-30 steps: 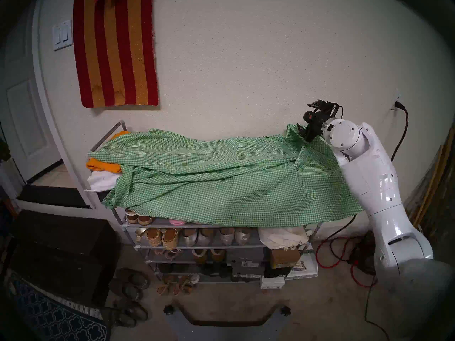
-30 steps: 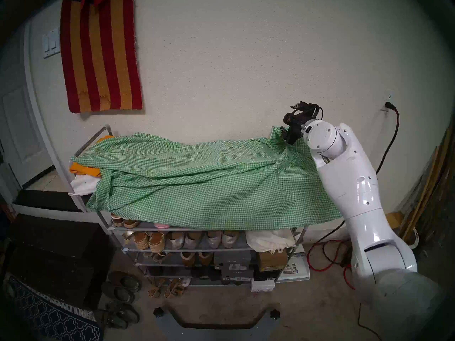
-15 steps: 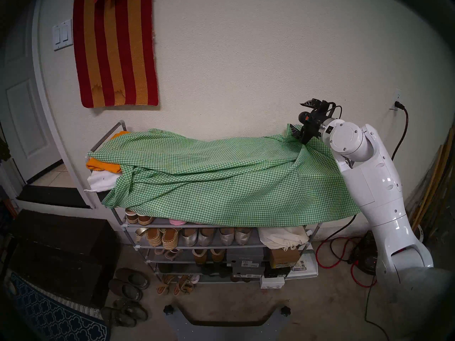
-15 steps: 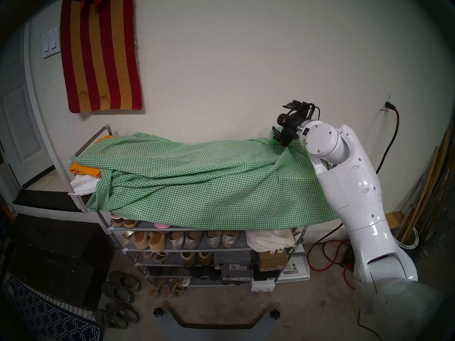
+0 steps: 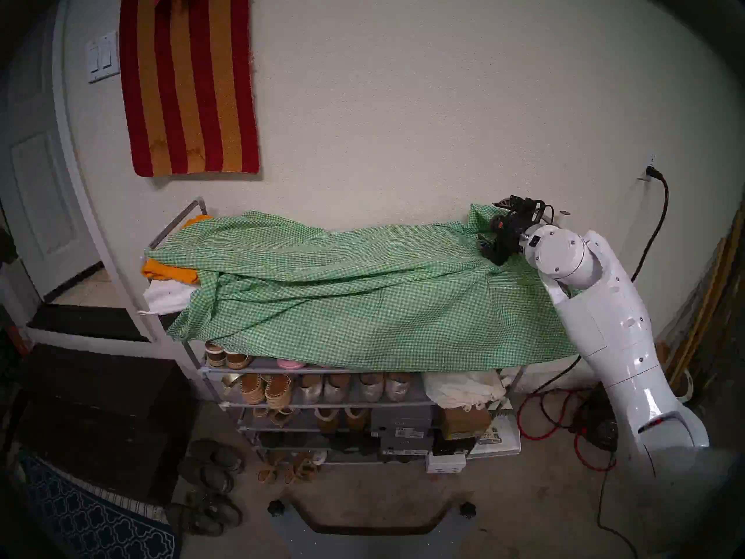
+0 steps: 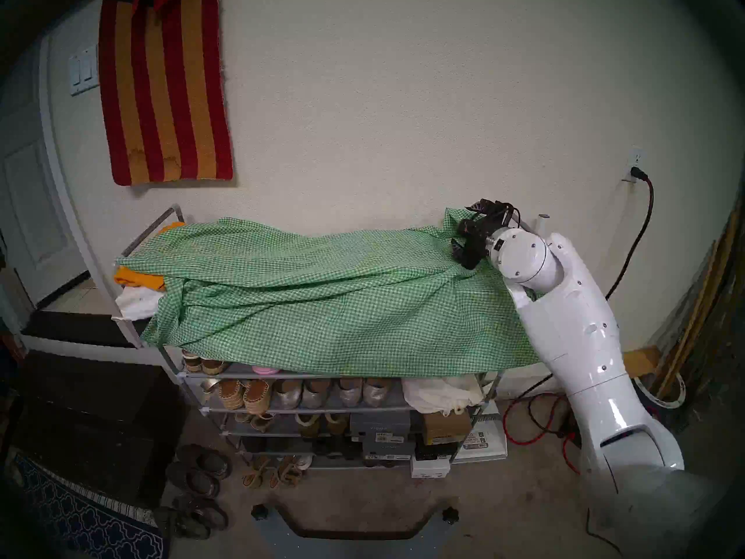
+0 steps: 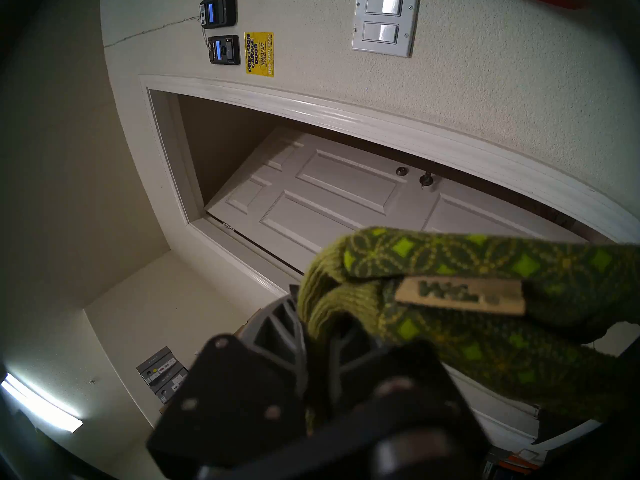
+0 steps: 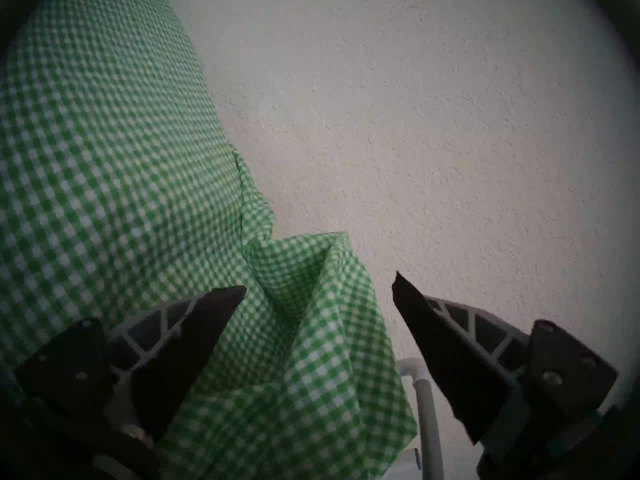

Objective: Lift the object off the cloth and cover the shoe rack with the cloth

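The check cloth (image 5: pixel 404 294) stands in humps (image 5: pixel 288 239) above the shoe rack, so the robot should expect hidden boxes to come into view when it pulls the cloth forward.
The green-and-white check cloth (image 5: pixel 363 300) lies rumpled over the top of the grey shoe rack (image 5: pixel 306 370) and hangs over its front. Its left end leaves part of the top tier bare. My right gripper (image 5: pixel 494 227) is open at the cloth's back right corner, by the wall. In the right wrist view a standing fold of the cloth (image 8: pixel 311 330) lies between the spread fingers of the right gripper (image 8: pixel 318 282), ungripped. My left gripper (image 7: pixel 311 337) shows only in the left wrist view. It is shut on the olive-green patterned gloves (image 7: pixel 485 295), facing a white door.
Orange folded fabric (image 5: pixel 169 271) and white fabric (image 5: pixel 167 298) lie on the rack's left end. Dark brown steps (image 5: pixel 92 417) stand left of the rack. Shoes (image 5: pixel 213 469) lie on the floor. Red and black cables (image 5: pixel 564 417) run at the right. The rack's right rail (image 8: pixel 427 399) is beside the right gripper.
My right gripper, open throughout, has dropped from above the cloth's back right corner down to the cloth's level. The cloth has hardly shifted.
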